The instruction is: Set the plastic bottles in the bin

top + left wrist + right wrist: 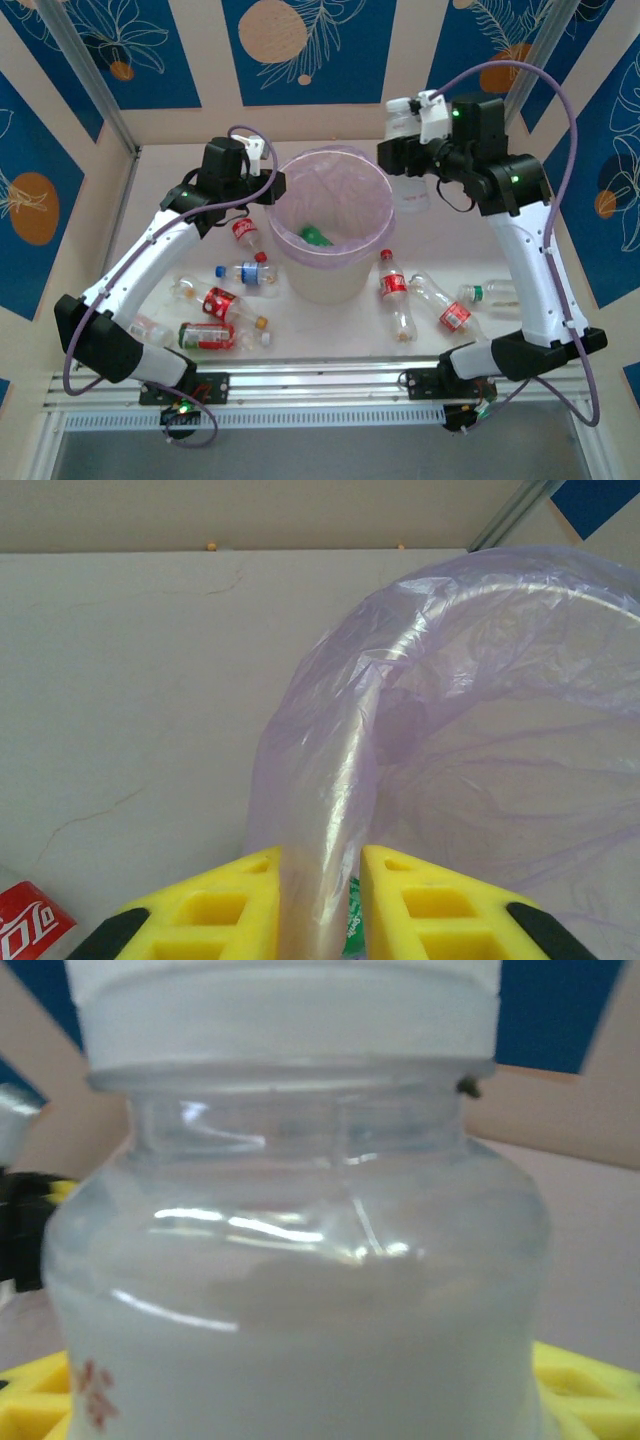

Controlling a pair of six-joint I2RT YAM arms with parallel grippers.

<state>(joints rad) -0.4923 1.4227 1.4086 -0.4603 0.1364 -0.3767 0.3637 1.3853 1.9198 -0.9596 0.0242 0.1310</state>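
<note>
I should keep carrying the white-capped bottle with my right gripper until it is inside, because my left gripper holds the bin's rim (276,211) and the bin's opening (335,203) is clear.
The bin (330,285) is a white pail with a pinkish-purple liner at the table's middle, and a green bottle (315,237) lies inside it. My left gripper (270,190) is shut on the bin's left rim. In the left wrist view its yellow fingers (225,910) pinch the liner-covered rim (330,780). My right gripper (405,165) is shut on a clear white-capped bottle (412,192), held just right of the bin's rim. That bottle (300,1290) sits close up in the right wrist view. Several plastic bottles (225,303) lie on the table.
To the bin's left lie a red-capped bottle (245,235), a blue-labelled one (250,272) and a red-labelled one (208,336). On the right lie more bottles (393,285), (445,305), one of them green-capped (490,292). Walls enclose the table's back and sides.
</note>
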